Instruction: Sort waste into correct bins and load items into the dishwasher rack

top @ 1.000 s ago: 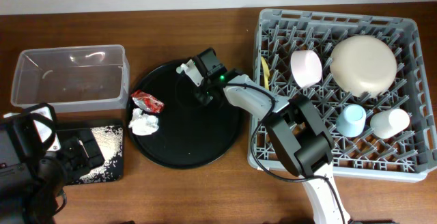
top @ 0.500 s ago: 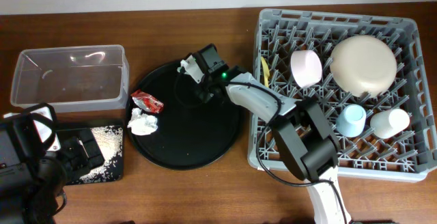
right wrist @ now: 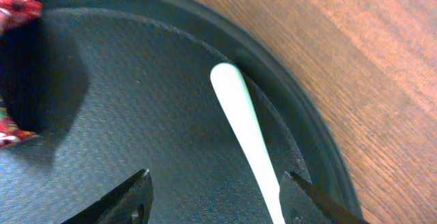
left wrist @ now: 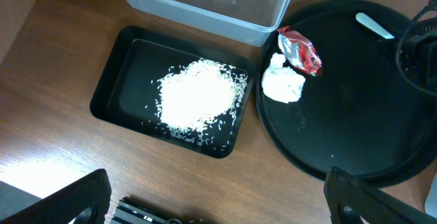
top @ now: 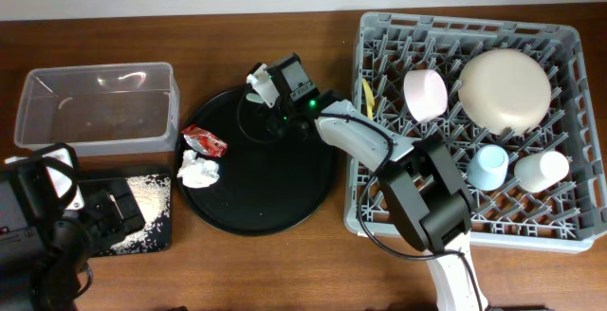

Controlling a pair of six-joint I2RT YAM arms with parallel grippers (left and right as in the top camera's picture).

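The pale mint utensil (right wrist: pixel 258 152) lies too close to one finger of the robot's right gripper, so the robot should move toward the tray's rim (right wrist: pixel 300 104) and centre the utensil before closing.
My right gripper (right wrist: pixel 215 190) is open low over the far rim of the round black tray (top: pixel 285 197). A pale mint utensil (right wrist: pixel 246 132) lies on the tray between its fingers, close to the right finger; it also shows in the left wrist view (left wrist: pixel 374 24). The red wrapper (top: pixel 204 141) and white napkin (top: pixel 199 171) lie at the tray's left edge. The rice (left wrist: pixel 198 101) is heaped in the shallow black tray (left wrist: pixel 113 80). The clear tub (top: pixel 95 107) holds nothing I can see. My left gripper (left wrist: pixel 222 207) is open and empty over the rice tray.
The grey rack (top: pixel 379 197) at the right holds a pink bowl (top: pixel 425 94), a cream bowl (top: pixel 505 88), a blue cup (top: pixel 488 167), a white cup (top: pixel 541 169) and a yellow utensil (top: pixel 368 98). The right arm stretches from the rack's front over the tray.
My right gripper has shifted a little toward the far rim of the round tray. The left arm and the waste have not moved.
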